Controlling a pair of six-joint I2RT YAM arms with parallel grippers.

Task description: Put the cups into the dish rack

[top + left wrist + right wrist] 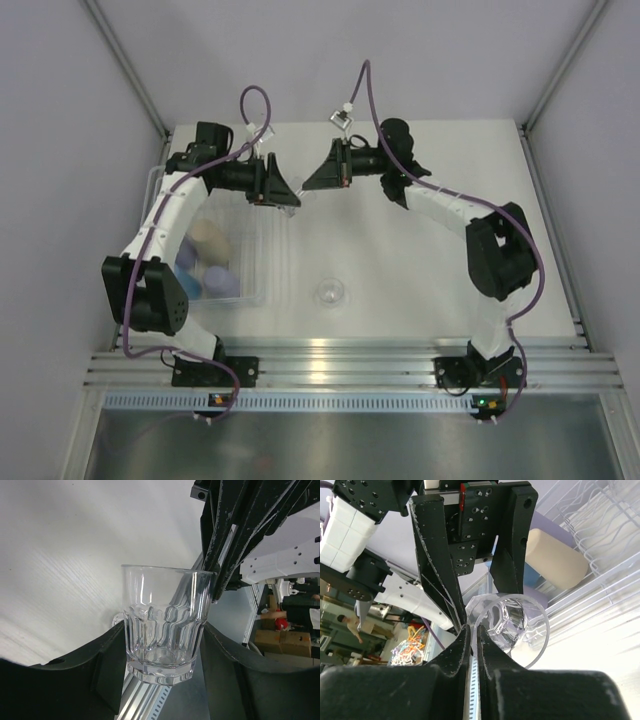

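Note:
Next, I open my left gripper, which holds the ribbed cup's body from the side, and come from the cup's base before I load the cup rim down.
A clear ribbed cup hangs in the air between both grippers at the table's far middle. My left gripper is shut on its lower body, one finger on each side. My right gripper is shut on the cup's rim, pinching the wall. Its fingers also show in the left wrist view. The white dish rack lies at the left. It holds a beige cup, lavender cups and a blue cup. Another clear cup stands on the table.
The two grippers nearly touch above the rack's far right corner. The rack's slats and the beige cup lie just beyond the held cup. Grey walls close in the sides and back; a metal rail runs along the front.

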